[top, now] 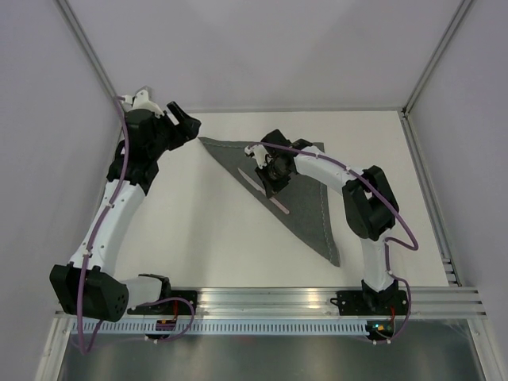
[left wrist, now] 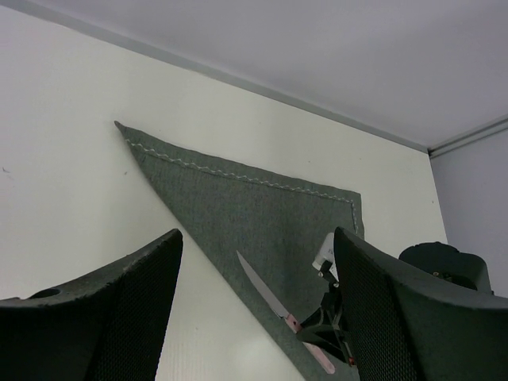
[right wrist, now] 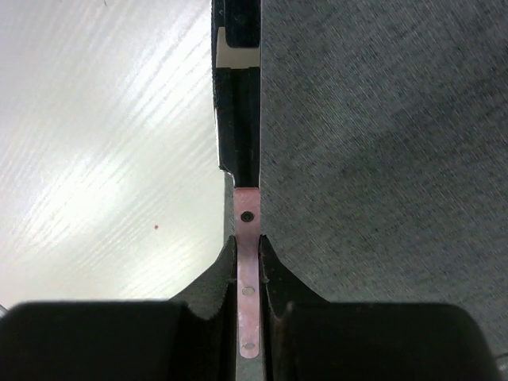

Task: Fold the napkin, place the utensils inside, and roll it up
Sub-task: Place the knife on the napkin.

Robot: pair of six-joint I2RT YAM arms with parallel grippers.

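The knife (top: 280,206) lines up with the napkin's folded edge (top: 271,213), so I should keep lowering it with my right gripper until it rests flat just inside that edge.
The dark grey napkin (top: 305,186) lies folded into a triangle on the white table, its pale stitched edge along the far side (left wrist: 238,176). One knife (top: 252,184), a utensil with a silvery blade and a pinkish riveted handle, lies along the napkin's folded diagonal edge. My right gripper (top: 271,182) is shut on the knife's handle (right wrist: 248,274), low over the cloth (right wrist: 381,159). Raised over the table's far left, my left gripper (top: 189,127) stands open (left wrist: 258,238) with nothing between its fingers. It looks down at the knife (left wrist: 266,294) and the right gripper (left wrist: 325,327).
The white table (top: 198,238) is bare to the left of the napkin. A metal rail (top: 270,298) runs along the near edge by the arm bases. Pale walls and frame posts (top: 432,59) enclose the back and sides.
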